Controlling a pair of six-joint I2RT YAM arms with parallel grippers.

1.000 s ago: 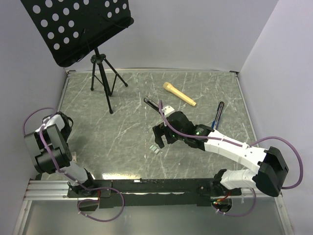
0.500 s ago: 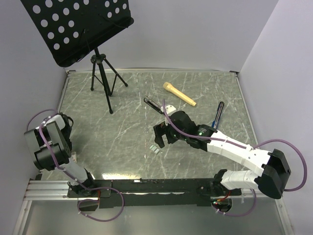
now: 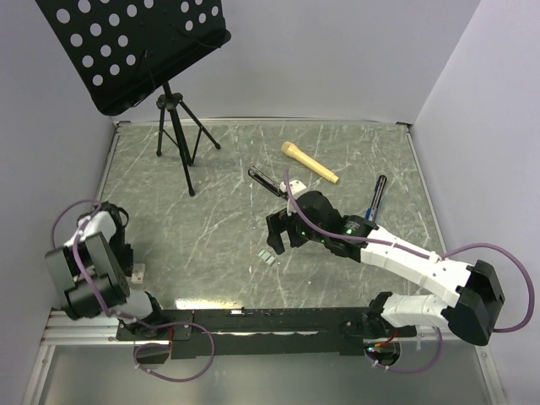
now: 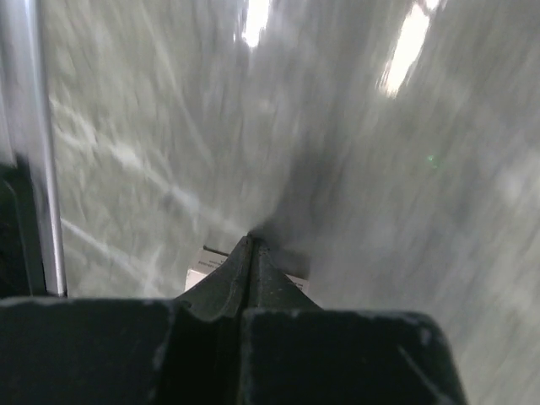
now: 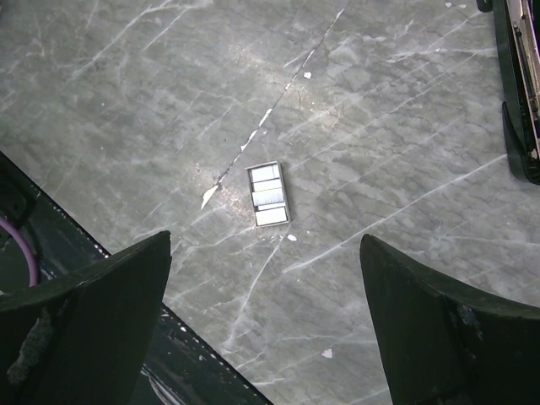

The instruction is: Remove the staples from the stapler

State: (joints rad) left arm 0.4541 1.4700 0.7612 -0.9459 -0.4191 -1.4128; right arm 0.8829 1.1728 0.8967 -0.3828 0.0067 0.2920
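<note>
The small white box point(image 3: 137, 272) is near the side, next to the robot's closed left gripper, so the robot should push it toward the middle of the marble table point(image 3: 207, 253).
The slim black stapler point(image 3: 265, 179) lies on the grey marble table, behind my right gripper point(image 3: 281, 242); its end shows at the right edge of the right wrist view point(image 5: 521, 93). The staples point(image 3: 268, 256) lie flat on the table as a small silvery strip, also seen in the right wrist view point(image 5: 268, 194). My right gripper point(image 5: 266, 243) is open and empty, hovering above the table just short of the strip. My left gripper point(image 4: 251, 242) is shut with nothing between its fingers, low over a small white box point(image 4: 202, 267) at the table's near left point(image 3: 126, 253).
A black music stand on a tripod point(image 3: 175, 126) stands at the back left. A yellow cylinder point(image 3: 310, 162) lies behind the stapler and a dark pen point(image 3: 377, 196) to its right. White walls close the table; the black base rail point(image 3: 270, 321) runs along the near edge.
My left arm has moved down and a little right, toward the near edge. My right gripper has stayed almost still above the staples.
</note>
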